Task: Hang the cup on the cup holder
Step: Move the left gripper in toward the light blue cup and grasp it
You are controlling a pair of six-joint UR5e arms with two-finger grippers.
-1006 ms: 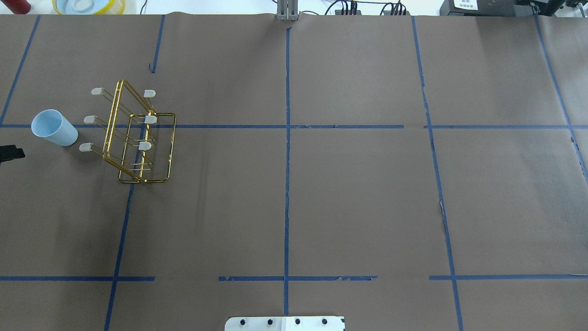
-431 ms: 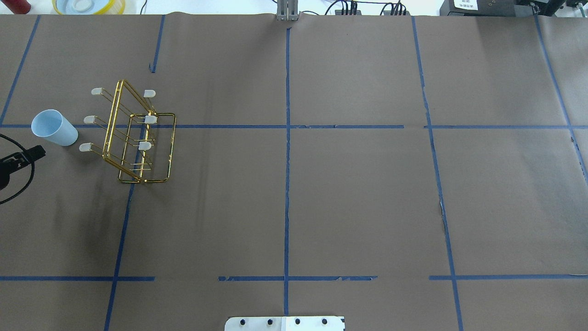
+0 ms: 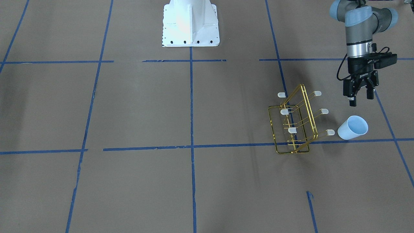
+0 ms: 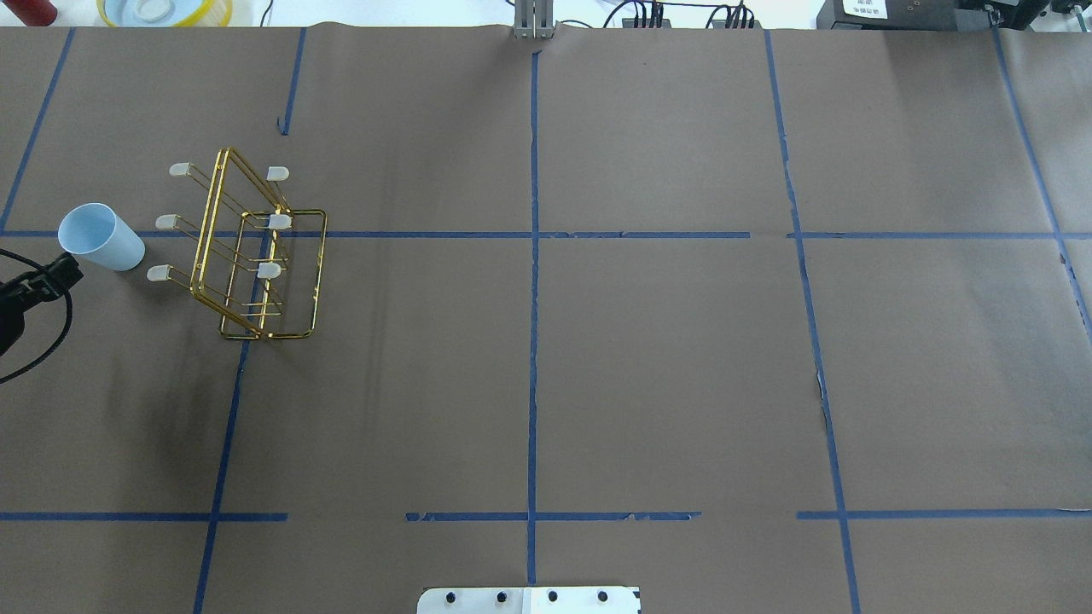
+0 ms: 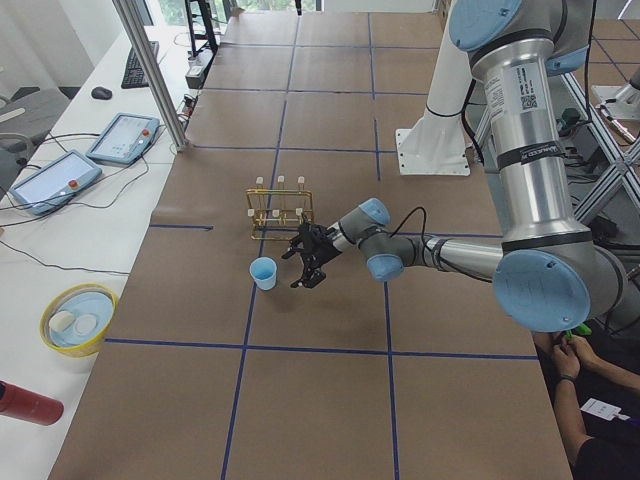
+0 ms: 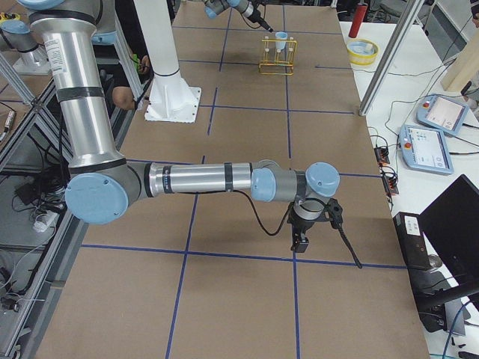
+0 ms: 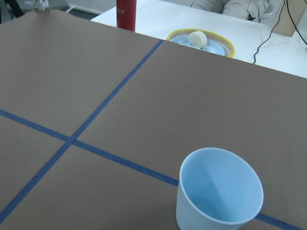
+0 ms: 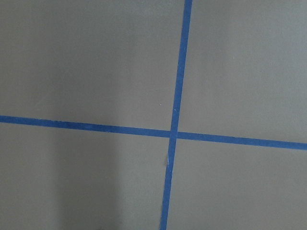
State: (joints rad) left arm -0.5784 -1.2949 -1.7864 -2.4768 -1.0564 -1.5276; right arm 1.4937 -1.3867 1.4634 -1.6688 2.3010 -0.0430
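My gripper will slide the pale blue cup (image 3: 352,127) on, and the cup will hang sideways with its base outward, because the cup holder's pegs (image 3: 314,95) stick outward to white ends.
The pale blue cup (image 4: 98,237) stands upright, mouth up, on the brown paper just left of the gold wire cup holder (image 4: 247,256). Both also show in the front view, the cup (image 3: 352,127) and the cup holder (image 3: 294,126). My left gripper (image 3: 359,99) hangs open and empty above the paper, a short way on the robot's side of the cup and apart from it. The left wrist view shows the cup (image 7: 220,194) close at the lower right. My right gripper (image 6: 299,243) hovers low over the paper far from both; I cannot tell whether it is open.
A yellow-rimmed bowl (image 7: 200,40) and a red bottle (image 7: 126,14) stand off the paper beyond the cup. Blue tape lines cross the paper. The white robot base (image 3: 190,24) sits at the table's near edge.
My left gripper has come in from the left edge of the overhead view toward the cup. The cup and the cup holder have not moved.
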